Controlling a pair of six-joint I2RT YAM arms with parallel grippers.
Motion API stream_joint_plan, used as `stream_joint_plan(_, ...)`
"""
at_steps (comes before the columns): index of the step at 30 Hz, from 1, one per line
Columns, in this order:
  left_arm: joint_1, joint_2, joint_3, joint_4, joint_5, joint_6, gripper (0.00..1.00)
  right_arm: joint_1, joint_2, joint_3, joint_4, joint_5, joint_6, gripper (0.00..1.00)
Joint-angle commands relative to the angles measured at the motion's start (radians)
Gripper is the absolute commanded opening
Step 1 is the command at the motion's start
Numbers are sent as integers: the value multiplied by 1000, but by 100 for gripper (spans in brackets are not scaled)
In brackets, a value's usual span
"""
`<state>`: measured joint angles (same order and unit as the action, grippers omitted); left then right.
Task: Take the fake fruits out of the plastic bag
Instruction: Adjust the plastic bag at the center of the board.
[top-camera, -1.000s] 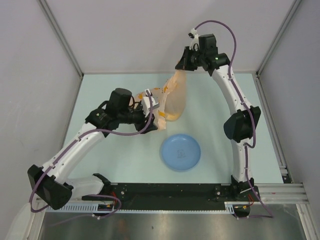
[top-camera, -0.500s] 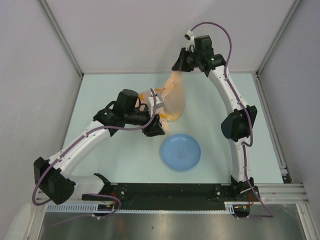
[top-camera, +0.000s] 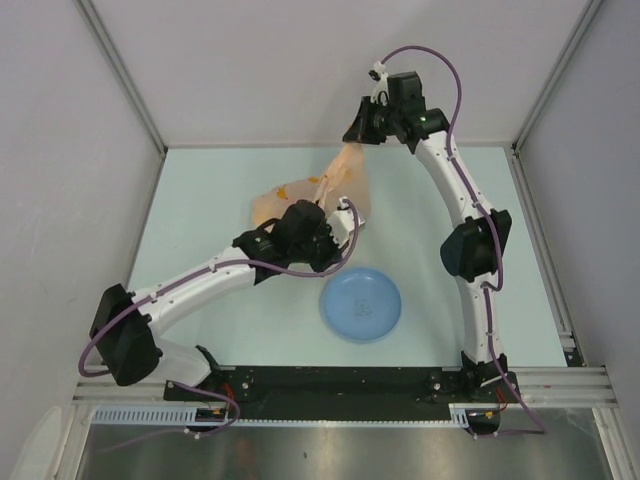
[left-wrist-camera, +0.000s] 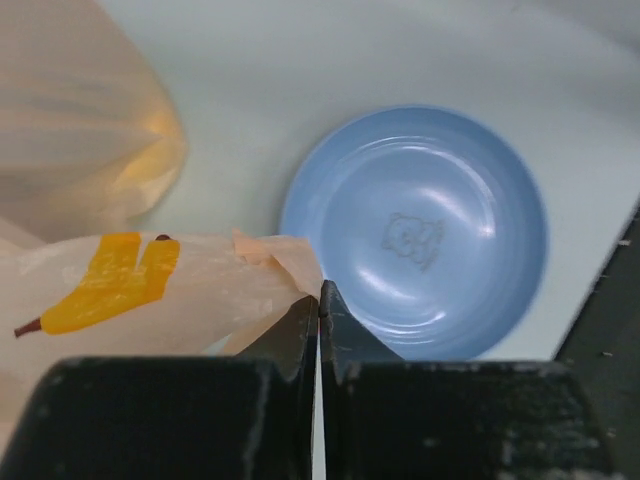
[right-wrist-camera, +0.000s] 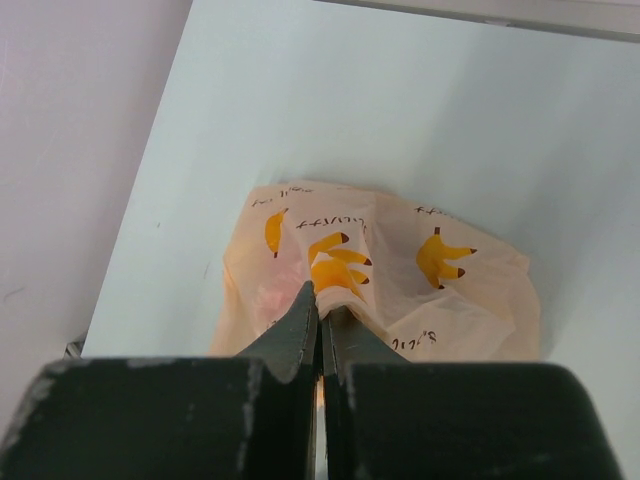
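The bag's folds (top-camera: 343, 180) are hanging closed between my grippers, so my left gripper should swing the film edge (left-wrist-camera: 284, 260) outward and keep hold of it while my right gripper reaches in.
The peach-orange plastic bag (top-camera: 345, 190) with banana prints hangs from my right gripper (top-camera: 352, 143), which is shut on a bunched top fold (right-wrist-camera: 352, 262) well above the table. Its lower part sags leftward onto the table (top-camera: 272, 205). My left gripper (top-camera: 346, 216) is at the bag's lower right side, and its closed tips (left-wrist-camera: 320, 290) pinch a thin edge of film (left-wrist-camera: 275, 258). The fake fruits are inside the bag. Only a pink-red blur (right-wrist-camera: 268, 296) and a yellow-orange glow (left-wrist-camera: 150, 160) show through the film.
A round blue plate (top-camera: 361, 304) with a bear outline (left-wrist-camera: 415, 238) lies on the pale table just near-right of the left gripper. Grey walls close in the left, right and back. A black rail (top-camera: 340, 385) runs along the near edge.
The left arm swung right and nearer, round the bag's lower end towards the plate. Its jaws went from open to shut. The bag's lower part spread out leftward. The right gripper stayed still.
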<state>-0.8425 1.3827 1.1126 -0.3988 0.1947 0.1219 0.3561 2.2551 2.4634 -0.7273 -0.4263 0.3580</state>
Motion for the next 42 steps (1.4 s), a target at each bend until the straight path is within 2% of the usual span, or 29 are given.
stream_joint_plan(1,46,-8,70,55,-209,73,0,-22,-23,23,25,3,10,0)
stream_joint_plan(4,138,-10,133,61,-175,93,0,-54,-19,34,32,3,1,0)
stream_joint_plan(7,265,31,254,84,-126,117,0,-88,6,121,63,12,-57,0)
stream_joint_plan(10,381,132,430,107,-42,148,0,-132,64,233,110,46,-120,0)
stream_joint_plan(11,425,162,532,116,-19,157,0,-153,92,287,130,63,-137,0)
stream_joint_plan(13,457,238,657,121,29,171,0,-175,98,293,222,81,-155,0)
stream_joint_plan(14,480,322,808,114,40,173,0,-193,77,269,274,96,-165,0)
stream_joint_plan(16,496,436,1000,57,71,174,0,-206,63,253,400,139,-188,0)
stream_joint_plan(17,502,560,1223,32,75,173,0,-218,58,264,455,162,-211,0)
stream_joint_plan(20,497,702,1543,18,84,170,0,-243,11,272,534,166,-240,0)
stream_joint_plan(21,484,672,1511,128,89,176,0,-271,-41,276,531,156,-258,0)
stream_joint_plan(22,473,646,1473,156,88,186,0,-282,-63,272,520,135,-270,0)
stream_joint_plan(24,441,563,1347,176,104,188,0,-314,-133,244,464,113,-290,0)
stream_joint_plan(28,396,386,1062,150,158,128,0,-386,-286,39,368,5,-292,0)
stream_joint_plan(29,372,345,903,170,169,118,0,-396,-345,-142,374,-8,-304,0)
stream_joint_plan(30,359,304,818,190,175,113,0,-404,-405,-262,394,-20,-350,0)
stream_joint_plan(31,346,223,737,208,184,110,0,-410,-549,-390,428,-22,-385,0)
stream_joint_plan(32,323,198,601,225,190,102,0,-410,-618,-684,493,-17,-418,0)
stream_joint_plan(34,301,141,456,233,206,79,0,-407,-748,-931,531,0,-490,0)
stream_joint_plan(35,286,131,417,235,216,58,0,-404,-829,-1083,491,1,-505,0)
stream_joint_plan(37,260,130,330,232,219,44,0,-399,-882,-1210,412,14,-516,0)
stream_joint_plan(39,252,137,294,227,250,13,0,-404,-907,-1334,370,46,-504,25)
stream_joint_plan(41,244,147,265,239,258,-26,0,-413,-908,-1350,295,46,-495,44)
stream_joint_plan(42,243,147,260,247,259,-39,0,-414,-917,-1348,287,34,-495,48)
